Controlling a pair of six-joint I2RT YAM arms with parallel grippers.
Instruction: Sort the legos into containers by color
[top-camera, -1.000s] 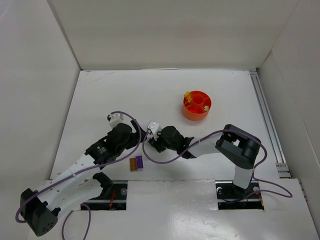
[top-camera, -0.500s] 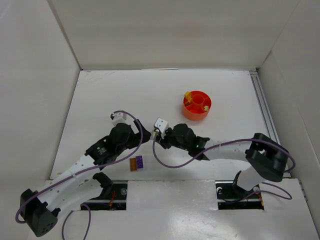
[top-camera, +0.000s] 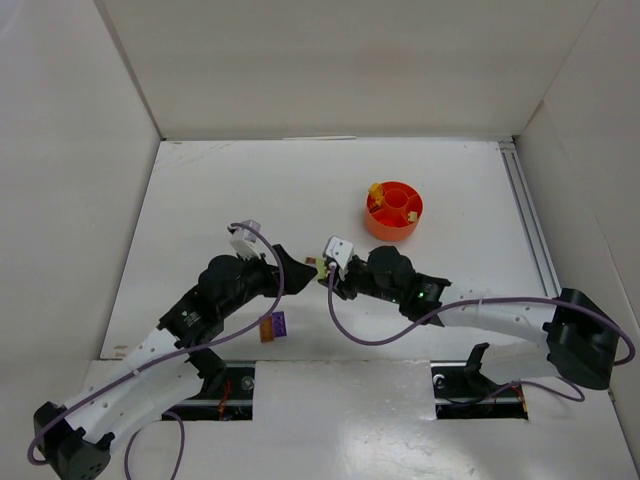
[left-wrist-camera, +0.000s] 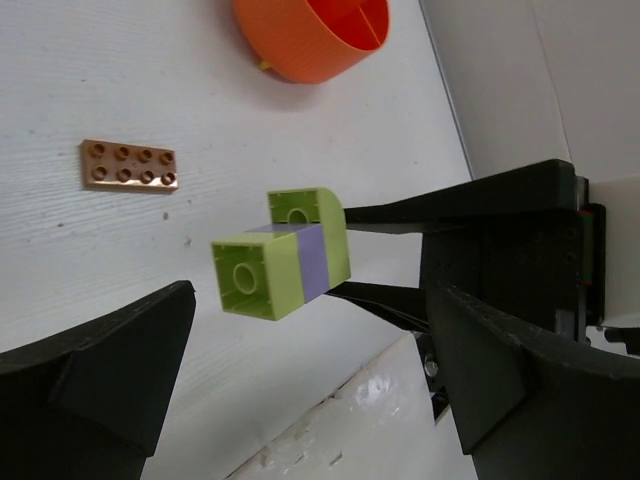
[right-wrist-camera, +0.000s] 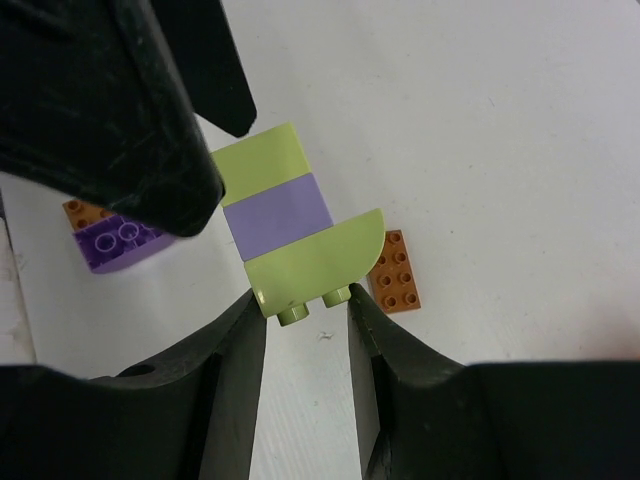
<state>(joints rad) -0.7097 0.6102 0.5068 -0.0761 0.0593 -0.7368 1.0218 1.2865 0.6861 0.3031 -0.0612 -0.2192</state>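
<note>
I should now move my left gripper forward until it closes on the stack's loose green end (left-wrist-camera: 256, 277). That end faces its open fingers while my right gripper holds the stack's studded end (right-wrist-camera: 316, 260).
A small stack of legos (right-wrist-camera: 293, 222), pale yellow-green, purple and pale yellow-green, hangs above the table. My right gripper (right-wrist-camera: 305, 305) is shut on its studded green end brick. The same stack (left-wrist-camera: 285, 255) shows in the left wrist view, beyond the wide-apart fingers of my open left gripper (left-wrist-camera: 312, 310), which faces its free end. From above, the left gripper (top-camera: 298, 262) and right gripper (top-camera: 327, 272) meet tip to tip at the stack (top-camera: 318, 267). A brown-orange plate brick (left-wrist-camera: 130, 165) lies flat on the table. The orange-red round container (top-camera: 393, 224) holds yellow bricks (top-camera: 377, 192).
A purple brick (top-camera: 280, 324) and a brown-orange brick (top-camera: 266, 328) lie together near the front edge, between the arm bases. White walls close the table on the left, back and right. A metal rail (top-camera: 530, 235) runs along the right side.
Both grippers have moved right and slightly away from the bases, with the stack between them. The right arm has risen and its jaws have stayed shut on the stack.
</note>
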